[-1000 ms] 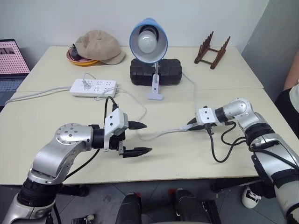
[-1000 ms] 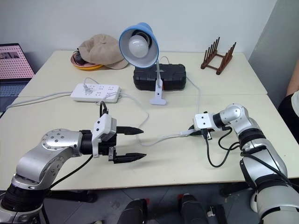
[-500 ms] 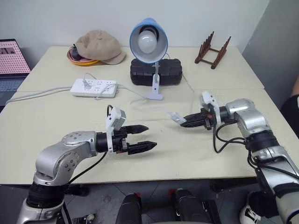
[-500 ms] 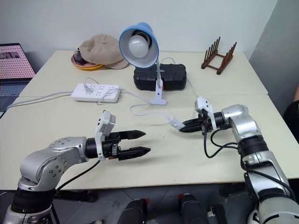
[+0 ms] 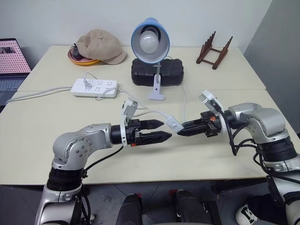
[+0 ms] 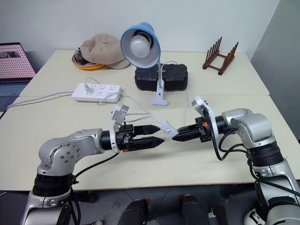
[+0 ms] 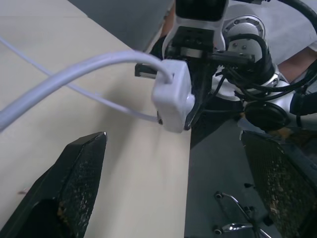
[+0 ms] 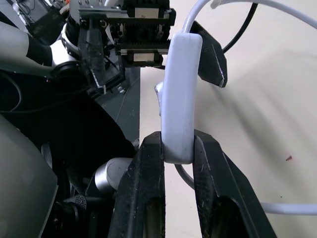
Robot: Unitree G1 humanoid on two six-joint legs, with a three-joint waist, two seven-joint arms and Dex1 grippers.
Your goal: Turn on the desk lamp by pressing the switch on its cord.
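My right gripper is pinching the switch's lower end (image 8: 178,151), short of the switch's button. My left gripper should therefore squeeze the button (image 8: 159,93) while my right gripper holds the switch steady.
The desk lamp (image 5: 149,40), a blue shade over a white bulb, stands clipped at the table's middle back. Its thin white cord (image 5: 159,113) runs forward to the small white switch (image 5: 176,125), which is held up off the table. My right gripper (image 8: 177,144) is shut on the switch's (image 8: 179,99) lower end and points left. My left gripper (image 5: 166,131) points right at the switch (image 7: 172,94), with one finger above the other. It is open and its fingertips (image 7: 94,148) sit just short of the switch on either side.
A white power strip (image 5: 93,87) lies at the back left with its cable trailing left. A black case (image 5: 157,71) sits behind the lamp, with a cap (image 5: 99,46) and a wooden rack (image 5: 213,49) further back. A laptop (image 5: 14,58) is at the left edge.
My right gripper has lifted the switch off the table and carried it left to the middle. My left gripper has rolled and moved right, up to the switch.
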